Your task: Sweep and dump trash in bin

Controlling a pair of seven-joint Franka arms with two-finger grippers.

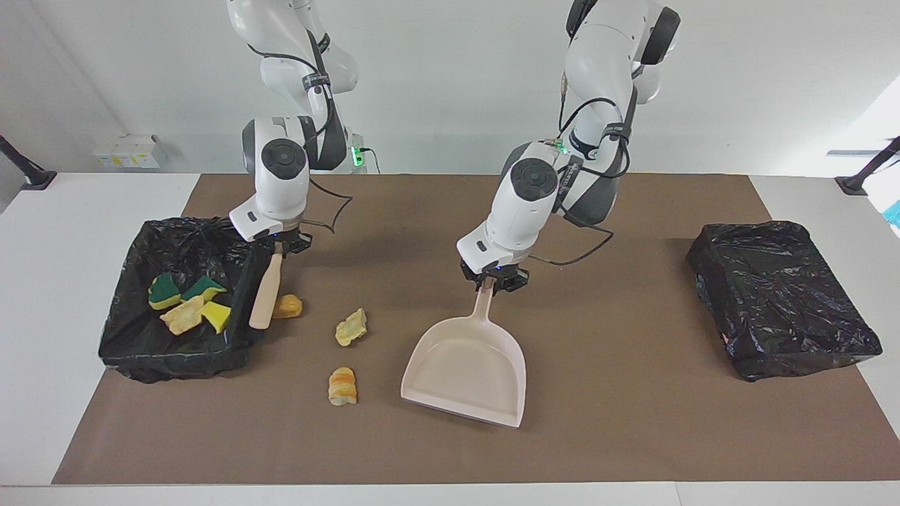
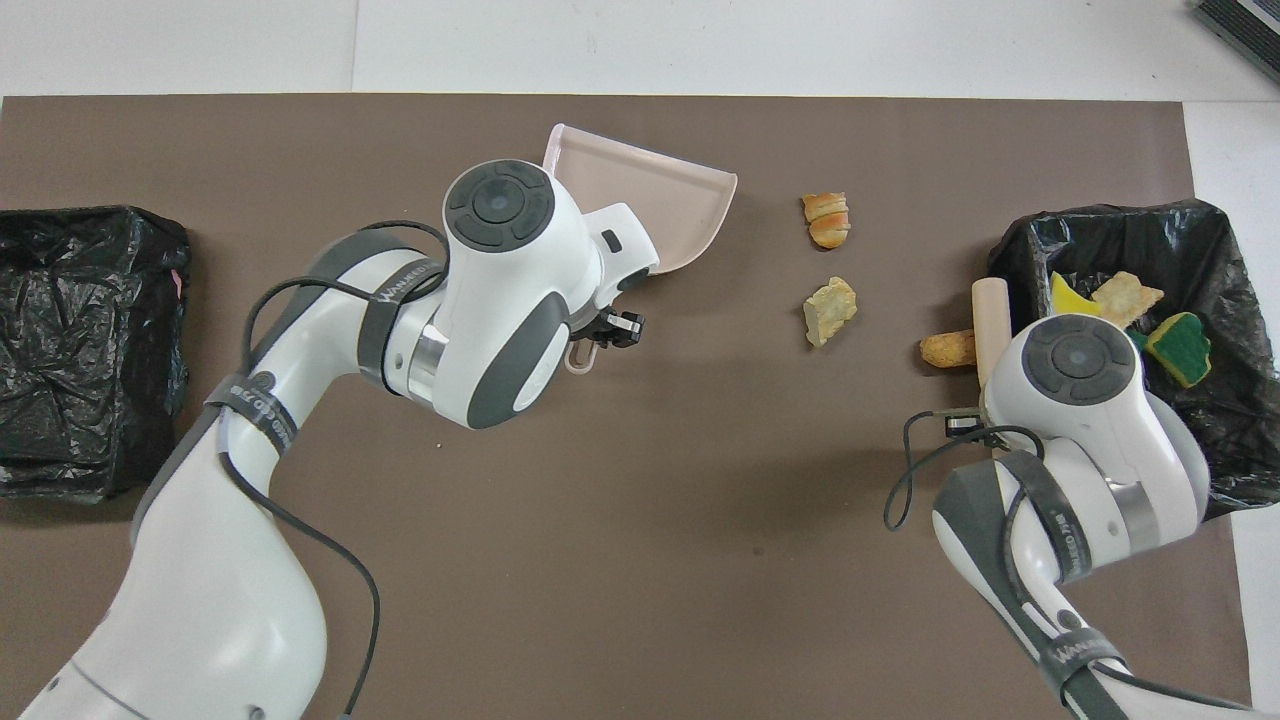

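Next, my right gripper sweeps the tan-orange chunk (image 2: 948, 349) from the bin's side toward the pale yellow scrap (image 2: 829, 312), because the chunk lies by the bin, apart from the scrap.
My right gripper (image 1: 281, 247) is shut on the beige brush (image 1: 266, 295), which hangs down between the open black-lined bin (image 1: 176, 364) and a tan-orange chunk (image 1: 290, 306), touching the chunk. A pale yellow scrap (image 1: 351, 327) and a striped chunk (image 1: 342, 386) lie on the mat between the brush and the dustpan. Several yellow, green and tan scraps (image 1: 186, 303) lie in the bin. My left gripper (image 1: 494, 282) is shut on the handle of the beige dustpan (image 1: 467, 369), which is turned at an angle. In the overhead view the brush handle (image 2: 990, 315) and the dustpan (image 2: 650, 195) also show.
A second bin (image 1: 780, 299), wrapped over with black plastic, stands at the left arm's end of the brown mat (image 1: 633, 422). The open bin shows in the overhead view (image 2: 1100, 215) at the right arm's end.
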